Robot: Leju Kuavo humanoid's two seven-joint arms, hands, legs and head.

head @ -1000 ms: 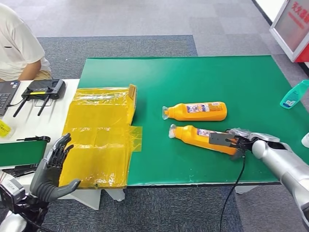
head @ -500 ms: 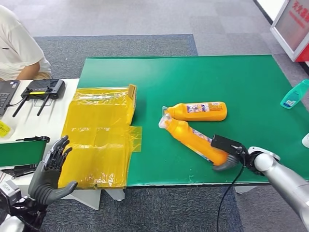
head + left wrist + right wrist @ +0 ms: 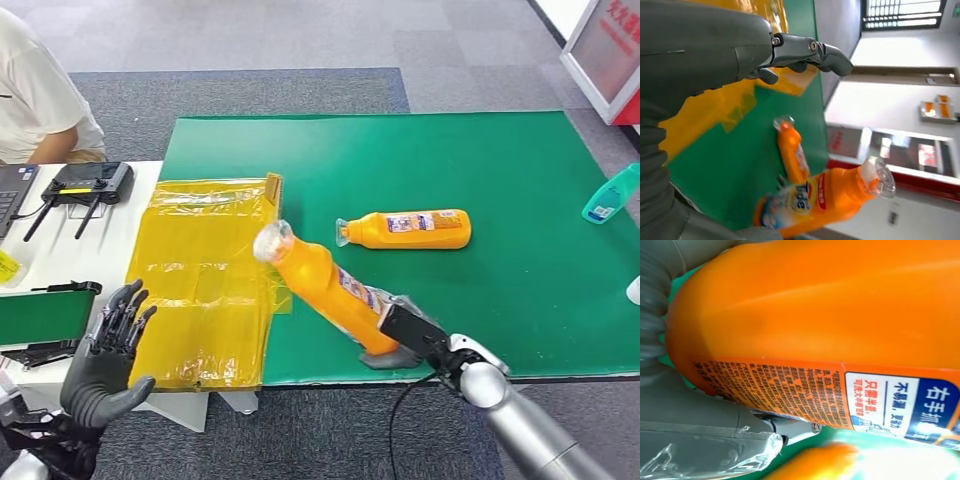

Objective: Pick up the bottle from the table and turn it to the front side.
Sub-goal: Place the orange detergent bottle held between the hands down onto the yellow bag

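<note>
I expect the orange bottle to have its front facing up when I turn it over and lay it down, because the Tide label is toward my left gripper.
My right hand grips the base of an orange bottle with a clear cap. The bottle is lifted off the green table and tilts up toward the left. Its printed label shows close up in the right wrist view. The same bottle appears in the left wrist view. A second orange bottle lies on its side on the green table, cap to the left. My left hand hovers at the lower left with fingers spread, holding nothing; its fingers also show in the left wrist view.
A yellow plastic-wrapped box lies on the left part of the green table. A teal bottle sits at the right edge. A router and laptop rest on the white table, where a person sits. A black cable hangs from my right wrist.
My right hand has raised the near orange bottle off the table and swung it left, cap end rising over the yellow box's edge. The left hand has barely moved.
</note>
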